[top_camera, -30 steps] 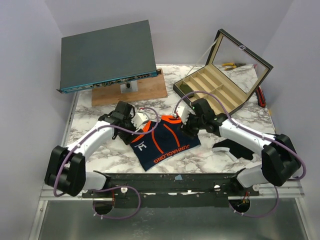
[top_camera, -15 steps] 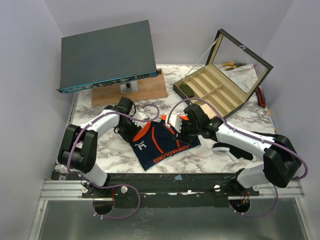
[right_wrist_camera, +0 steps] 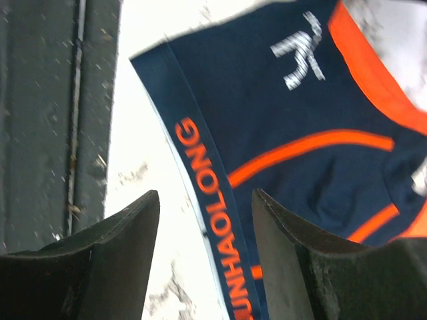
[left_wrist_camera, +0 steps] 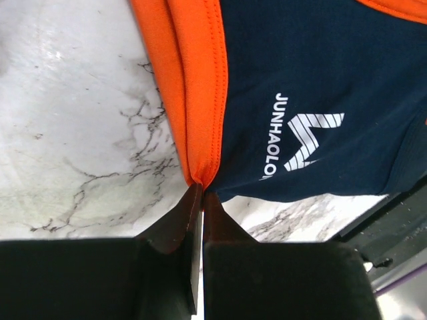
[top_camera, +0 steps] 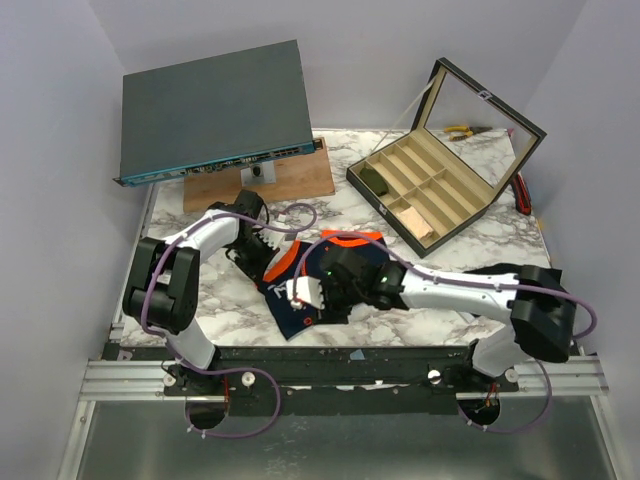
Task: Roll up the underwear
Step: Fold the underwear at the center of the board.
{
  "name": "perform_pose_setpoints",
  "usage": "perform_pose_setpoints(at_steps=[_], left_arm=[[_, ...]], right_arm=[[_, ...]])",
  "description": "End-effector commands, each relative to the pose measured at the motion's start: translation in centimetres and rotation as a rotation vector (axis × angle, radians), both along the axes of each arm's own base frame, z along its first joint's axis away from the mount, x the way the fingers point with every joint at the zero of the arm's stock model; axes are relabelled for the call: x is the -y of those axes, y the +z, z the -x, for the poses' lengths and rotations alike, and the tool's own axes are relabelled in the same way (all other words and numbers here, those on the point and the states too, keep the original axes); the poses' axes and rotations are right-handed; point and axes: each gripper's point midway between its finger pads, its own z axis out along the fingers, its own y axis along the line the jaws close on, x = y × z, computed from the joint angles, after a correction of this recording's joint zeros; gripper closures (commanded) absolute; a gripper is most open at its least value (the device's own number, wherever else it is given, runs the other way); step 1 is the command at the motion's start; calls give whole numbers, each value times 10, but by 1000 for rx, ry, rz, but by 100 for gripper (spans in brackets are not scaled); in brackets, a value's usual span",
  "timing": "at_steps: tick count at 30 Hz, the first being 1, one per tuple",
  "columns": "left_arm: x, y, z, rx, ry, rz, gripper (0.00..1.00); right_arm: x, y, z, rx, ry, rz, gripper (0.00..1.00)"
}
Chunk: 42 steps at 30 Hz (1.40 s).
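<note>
The waistband corner is thin and lies flat. The underwear will bend limply and fold over on itself when I pick up that corner and carry it.
The underwear lies flat on the marble table, navy with orange trim and white lettering. In the left wrist view its orange hem narrows to a point between my fingertips. My left gripper is shut on that hem at the garment's left edge. My right gripper hovers open over the near part of the underwear. Its fingers straddle the waistband with orange lettering. The right arm covers much of the garment in the top view.
A grey flat device rests on a wooden board at the back left. An open compartment box with its lid raised stands at the back right, and a red-handled tool lies beside it. The black base rail runs along the near edge.
The left gripper slid to the underwear's left edge and shut on the orange hem. The right arm swung left and nearer over the garment, jaws still open.
</note>
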Motion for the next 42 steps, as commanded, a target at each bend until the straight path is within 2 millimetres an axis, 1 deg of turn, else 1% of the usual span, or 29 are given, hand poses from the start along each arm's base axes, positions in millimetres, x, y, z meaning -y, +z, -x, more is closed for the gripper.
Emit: perform_pose_setpoints(at_steps=[1, 3, 6, 9, 14, 18, 20, 24, 29, 32, 37, 38, 42], left_arm=[[5, 8, 11, -66, -37, 42, 100], [5, 9, 12, -75, -48, 45, 98], [4, 11, 15, -80, -70, 45, 88], [0, 9, 17, -84, -86, 24, 78], [-2, 7, 16, -87, -104, 12, 67], [-3, 8, 14, -80, -109, 10, 64], [-3, 9, 13, -79, -110, 10, 64], [-3, 10, 13, -71, -111, 9, 64], [-4, 12, 14, -65, -113, 6, 64], [-3, 13, 14, -65, -120, 11, 63], [-5, 11, 19, -69, -144, 13, 61], [-6, 11, 20, -70, -152, 12, 59], [-5, 13, 24, -73, -176, 23, 54]], right_arm=[[-39, -8, 11, -8, -30, -25, 39], [-51, -15, 18, -40, -28, -18, 38], [-65, -25, 32, -52, -14, -3, 38], [-74, -34, 47, -42, 6, 17, 38], [-87, -45, 61, -46, 23, 43, 38], [-95, -51, 69, -47, 42, 56, 39], [-97, -55, 67, -39, 39, 66, 42], [-97, -65, 65, -32, 37, 85, 50], [-94, -76, 66, -35, 38, 112, 54], [-91, -79, 65, -35, 35, 121, 62], [-90, -80, 66, -43, 32, 131, 83], [-90, -79, 66, -42, 31, 133, 86], [-85, -72, 64, -33, 17, 137, 96]])
